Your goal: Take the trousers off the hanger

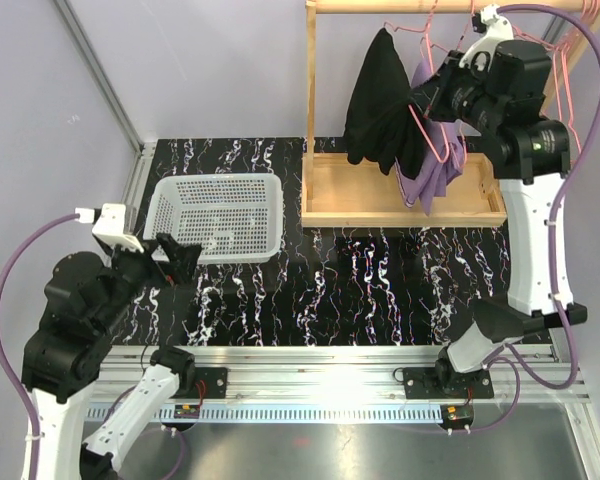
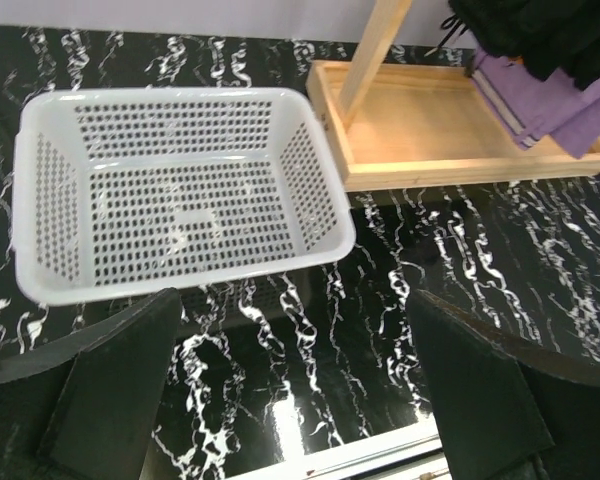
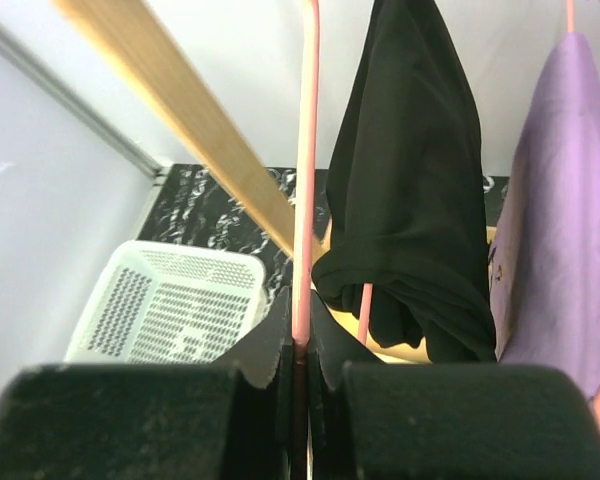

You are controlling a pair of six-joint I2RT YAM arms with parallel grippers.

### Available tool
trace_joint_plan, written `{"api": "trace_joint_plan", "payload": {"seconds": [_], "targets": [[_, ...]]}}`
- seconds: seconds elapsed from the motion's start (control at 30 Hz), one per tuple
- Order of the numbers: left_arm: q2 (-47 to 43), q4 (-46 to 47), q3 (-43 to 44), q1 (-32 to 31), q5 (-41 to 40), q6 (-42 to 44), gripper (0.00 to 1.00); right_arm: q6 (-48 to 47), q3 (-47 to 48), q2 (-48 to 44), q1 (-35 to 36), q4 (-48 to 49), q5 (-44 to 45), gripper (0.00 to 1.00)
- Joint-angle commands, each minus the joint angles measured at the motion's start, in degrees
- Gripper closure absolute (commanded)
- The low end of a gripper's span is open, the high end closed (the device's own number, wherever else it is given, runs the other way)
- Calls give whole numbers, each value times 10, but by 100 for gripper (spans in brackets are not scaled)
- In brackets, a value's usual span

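Observation:
My left gripper should keep moving toward the black trousers' free lower folds [image 1: 385, 149] and close there, as my right gripper is shut on the hanger's pink wire [image 1: 426, 137].
The black trousers [image 1: 378, 100] are draped over a pink wire hanger [image 1: 429, 133] that hangs from the wooden rail. The light purple garment [image 1: 436, 178] hangs just to their right. My right gripper [image 1: 422, 100] is raised at the rack, shut on the hanger's pink wire [image 3: 305, 150]. In the right wrist view the wire runs straight up out of the gripper [image 3: 298, 335], with the black trousers [image 3: 410, 180] and the light purple garment [image 3: 560, 220] to its right. My left gripper [image 1: 180, 258] is open and empty, high beside the basket; its own view shows the gripper [image 2: 292, 335] over bare table.
A white perforated basket [image 1: 216, 217] stands on the black marbled table at the left. The wooden rack has a tray base [image 1: 400, 215], an upright post [image 1: 310, 100] and a top rail [image 1: 380, 6]. More pink hangers [image 1: 570, 90] hang at the far right.

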Motion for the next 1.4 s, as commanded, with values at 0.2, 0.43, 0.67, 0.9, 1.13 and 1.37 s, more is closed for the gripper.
{"api": "trace_joint_plan", "payload": {"seconds": [0.2,0.43,0.67,0.9,1.13,1.37], "targets": [[92,72,104,-3,103,4,1,14,-26,-110,2,97,-74,100],[150,125,139,-7,132,-8,1,36,-124,-180,2,123,-116,100],[220,141,186,-113,29,16,1,72,-236,-264,3,185,-165,100],[332,159,236,-339,-184,76,1,98,-346,-322,2,234,-178,100],[409,272,256,-483,-244,106,1,154,-409,-363,3,288,-185,100],[483,380,256,-506,-251,122,1,174,-386,-370,2,272,-165,100]]}}
